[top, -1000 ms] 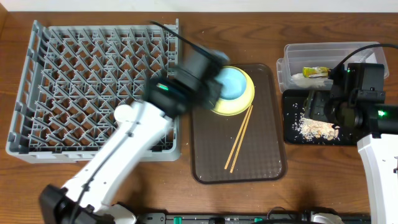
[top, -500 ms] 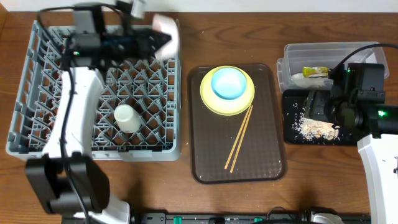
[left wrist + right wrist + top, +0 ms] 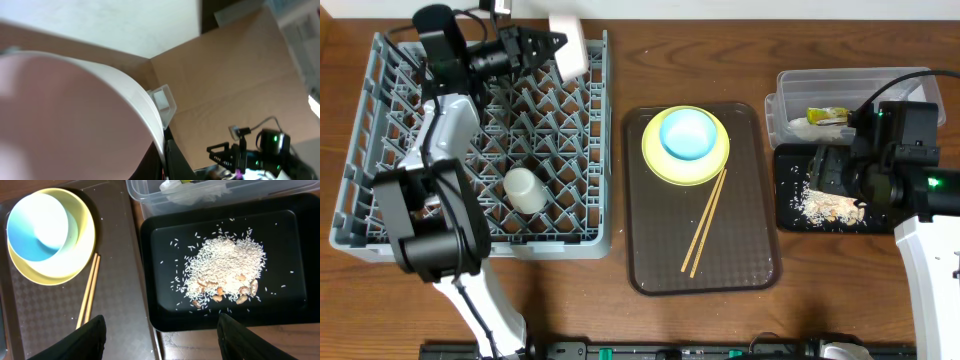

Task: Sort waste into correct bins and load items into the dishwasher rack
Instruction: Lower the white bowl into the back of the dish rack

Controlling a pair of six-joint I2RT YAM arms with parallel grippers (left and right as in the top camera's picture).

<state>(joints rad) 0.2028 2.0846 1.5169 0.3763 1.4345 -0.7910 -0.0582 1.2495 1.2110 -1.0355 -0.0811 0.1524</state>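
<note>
My left gripper should keep lowering the pinkish-white bowl on edge [image 3: 570, 48], which is over open pegs at the rack's back [image 3: 556, 98], until the pegs hold it up, and then let go.
My left gripper [image 3: 550, 47] is shut on the rim of the pinkish-white bowl [image 3: 567, 44] and holds it on edge above the back right part of the grey dishwasher rack [image 3: 380, 150]. The bowl fills the lower left part of the left wrist view [image 3: 65, 115]. A small white cup [image 3: 522, 188] stands in the rack. The light blue bowl [image 3: 686, 133] sits on the pale yellow plate [image 3: 712, 165], with two chopsticks [image 3: 705, 220] beside it. My right gripper [image 3: 161, 322] is open and empty above the black tray [image 3: 150, 255], which holds food leftovers [image 3: 225, 272].
The plate, blue bowl and chopsticks lie on a brown serving tray [image 3: 740, 250]. The clear tub [image 3: 790, 85] behind the black tray holds the yellow-and-green wrapper [image 3: 828, 115] and a white scrap [image 3: 800, 127]. A black cable runs over the tub.
My left arm swung from the brown tray to the rack's back edge with the pinkish-white bowl, then shifted slightly left. The right arm has not moved.
</note>
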